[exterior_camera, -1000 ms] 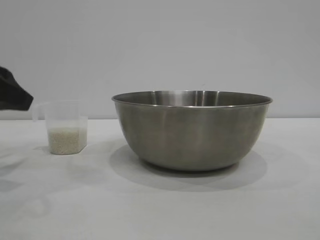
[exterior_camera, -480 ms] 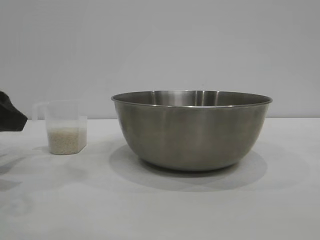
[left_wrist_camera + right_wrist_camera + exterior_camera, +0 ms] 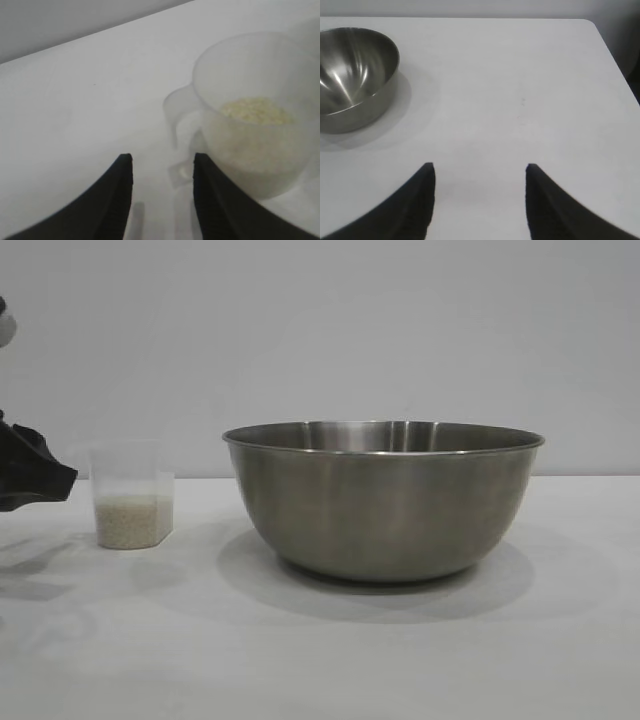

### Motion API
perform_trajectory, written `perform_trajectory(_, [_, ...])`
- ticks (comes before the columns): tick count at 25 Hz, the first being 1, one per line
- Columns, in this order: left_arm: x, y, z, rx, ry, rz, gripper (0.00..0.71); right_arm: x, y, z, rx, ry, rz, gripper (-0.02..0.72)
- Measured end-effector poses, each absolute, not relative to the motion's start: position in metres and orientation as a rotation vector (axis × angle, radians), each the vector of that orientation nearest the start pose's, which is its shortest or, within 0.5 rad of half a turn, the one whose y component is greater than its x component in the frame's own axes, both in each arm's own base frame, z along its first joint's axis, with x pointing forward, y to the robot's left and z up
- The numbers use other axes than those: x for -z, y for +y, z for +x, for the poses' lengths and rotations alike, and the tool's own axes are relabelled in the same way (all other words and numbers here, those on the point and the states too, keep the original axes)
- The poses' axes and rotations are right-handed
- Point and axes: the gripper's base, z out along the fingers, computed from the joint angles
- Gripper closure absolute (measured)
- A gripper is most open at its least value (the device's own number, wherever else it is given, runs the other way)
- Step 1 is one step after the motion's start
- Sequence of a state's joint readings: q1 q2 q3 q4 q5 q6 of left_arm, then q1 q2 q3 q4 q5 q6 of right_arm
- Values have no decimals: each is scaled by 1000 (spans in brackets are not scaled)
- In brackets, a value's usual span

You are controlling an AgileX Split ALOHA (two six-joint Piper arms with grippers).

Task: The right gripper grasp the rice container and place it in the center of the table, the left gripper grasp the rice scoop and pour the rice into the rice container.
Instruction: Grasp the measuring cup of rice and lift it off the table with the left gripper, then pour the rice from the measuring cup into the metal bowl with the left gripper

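Note:
The rice will slide out and leave the rice scoop empty when the robot pours, because a clean side (image 3: 124, 470) shows above the loose rice (image 3: 127, 522).
The rice container (image 3: 385, 500), a large steel bowl, stands mid-table and looks empty in the right wrist view (image 3: 355, 75). Left of it stands the rice scoop (image 3: 133, 495), a frosted plastic cup with rice (image 3: 133, 518) in its lower part. My left gripper (image 3: 30, 475) hovers at the left edge, its tip close to the scoop's left side. In the left wrist view the left gripper (image 3: 162, 160) is open, nothing between its fingers; the scoop's handle (image 3: 177, 115) lies just past the fingertips, with the scoop (image 3: 260, 155) and rice (image 3: 255, 110) beyond. My right gripper (image 3: 480, 167) is open over bare table, well away from the bowl.
The white table (image 3: 330, 660) spreads in front of the bowl and scoop. Its rounded corner and side edge (image 3: 612, 55) show in the right wrist view. A plain grey wall stands behind.
My left gripper has dropped lower at the left edge and then edged right, closer to the scoop. Bowl and scoop have not moved.

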State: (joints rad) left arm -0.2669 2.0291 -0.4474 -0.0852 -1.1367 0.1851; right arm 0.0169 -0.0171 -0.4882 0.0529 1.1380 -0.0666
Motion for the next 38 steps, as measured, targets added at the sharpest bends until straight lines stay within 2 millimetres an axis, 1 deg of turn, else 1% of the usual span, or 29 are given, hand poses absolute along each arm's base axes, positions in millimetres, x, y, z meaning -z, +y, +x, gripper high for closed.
perform_trajectory(7, [-71, -71, 287, 4, 1900, 348, 485, -268, 4, -10, -34, 2113, -93, 314])
perform_trajectory(13, [-73, -76, 304, 7, 1855, 336, 485, -268, 4, -10, -34, 2113, -93, 314])
perform_trajectory(16, [-78, -78, 313, 10, 1821, 328, 485, -268, 4, -10, -34, 2113, -93, 314])
perform_trajectory(17, [-80, -79, 316, 11, 1810, 325, 583, -268, 4, -10, -34, 2113, -93, 314])
perform_trajectory(18, [-82, -80, 319, 13, 1797, 324, 635, -268, 4, -10, -34, 2113, -93, 314])
perform_trajectory(20, [-86, -83, 326, 21, 1769, 329, 710, -268, 4, -10, -34, 2113, -93, 314])
perform_trajectory(24, [-94, -92, 336, 62, 1711, 399, 710, -268, 4, -10, -34, 2113, -93, 314])
perform_trajectory(26, [-102, -98, 340, 69, 1661, 473, 710, -268, 4, -10, -34, 2113, -93, 314])
perform_trajectory(28, [-113, -105, 342, 62, 1586, 585, 710, -268, 4, -10, -34, 2113, -93, 314])
perform_trajectory(31, [-137, -116, 346, 15, 1425, 752, 710, -268, 4, -10, -34, 2113, -93, 314])
perform_trajectory(34, [-162, -123, 350, -89, 1253, 893, 710, -268, 4, -10, -37, 2113, -93, 314])
perform_trajectory(38, [-187, -135, 352, -234, 1020, 1144, 710, -268, 5, -10, -40, 2113, -93, 314])
